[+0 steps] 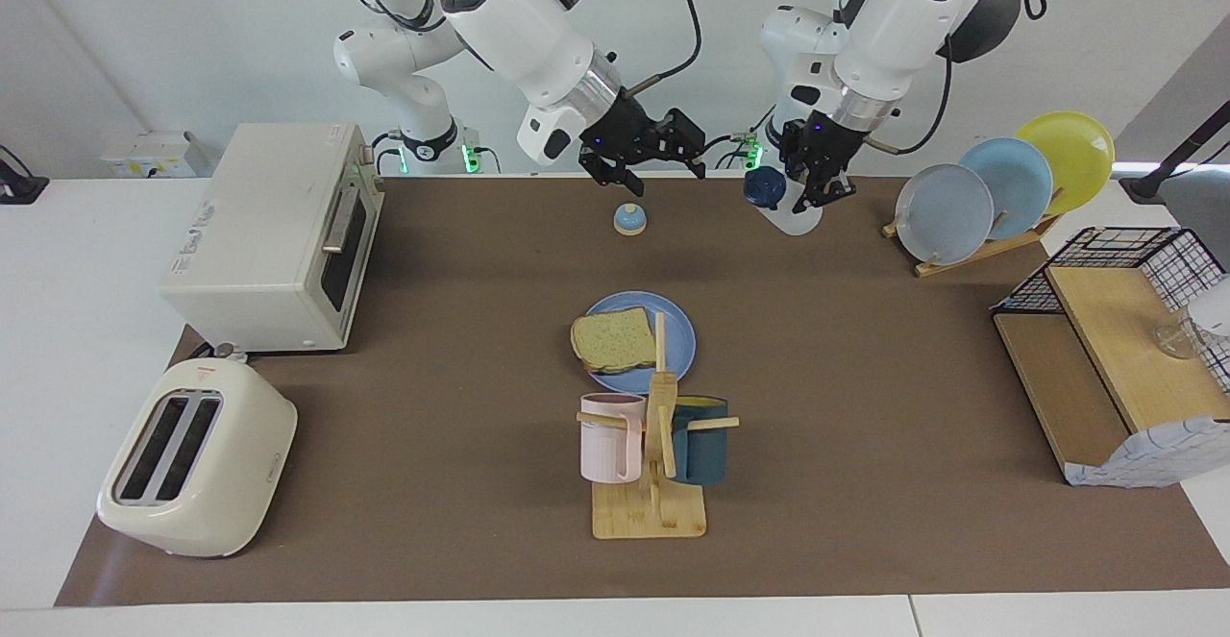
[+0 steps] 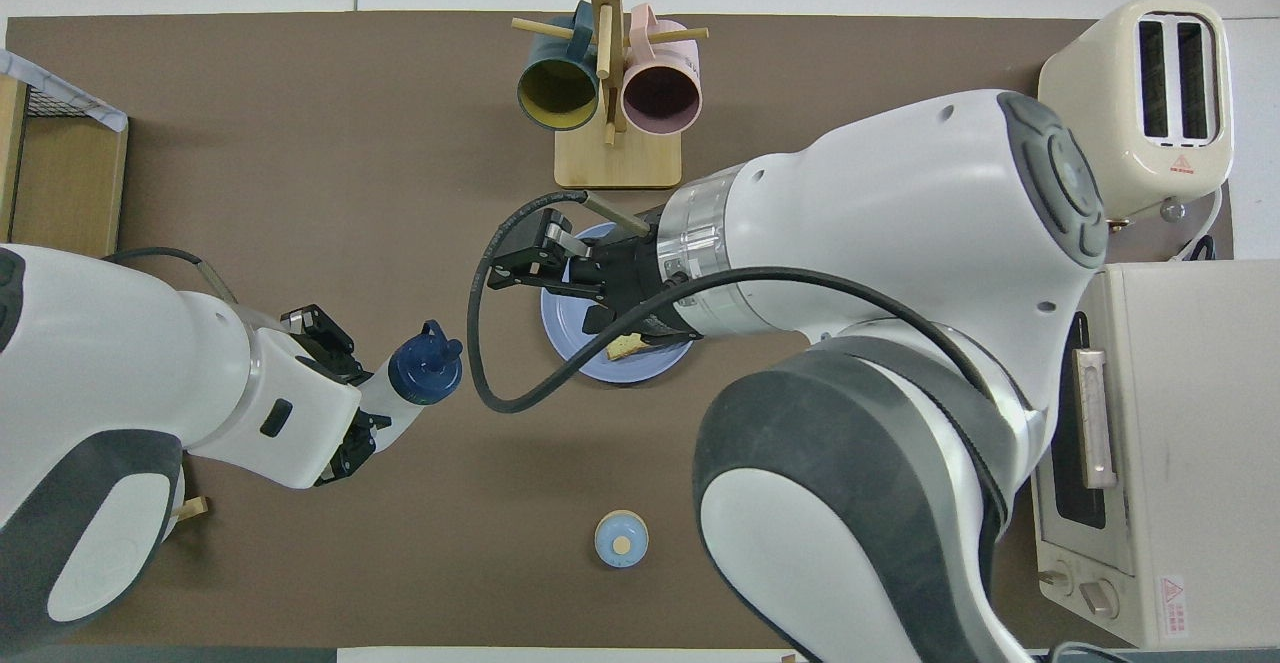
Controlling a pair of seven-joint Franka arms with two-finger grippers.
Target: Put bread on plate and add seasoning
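The tip stopper (image 2: pixel 453 349) will swing up and stay joined on when the robot pulls it, because a bent strap end (image 2: pixel 432 328) sticks out from the navy cap's rim.
The bread (image 1: pixel 613 339) lies flat on the medium-blue plate (image 1: pixel 676 328) in the middle of the table; in the overhead view only a corner of the bread (image 2: pixel 625 347) and part of the plate (image 2: pixel 567 331) show under the right arm. My left gripper (image 1: pixel 815 197) is shut on the seasoning bottle (image 1: pixel 796 219), which is tilted with its navy cap (image 2: pixel 425 368) toward the plate, above the table toward the left arm's end. My right gripper (image 1: pixel 642 168) is open and empty, raised above the plate.
A blue-domed bell (image 1: pixel 629 219) sits nearer to the robots than the plate. A mug rack (image 1: pixel 653 454) stands just farther than the plate. A toaster oven (image 1: pixel 279 233) and toaster (image 1: pixel 197 454) are at the right arm's end. A plate rack (image 1: pixel 999 185) and wire shelf (image 1: pixel 1115 358) are at the left arm's end.
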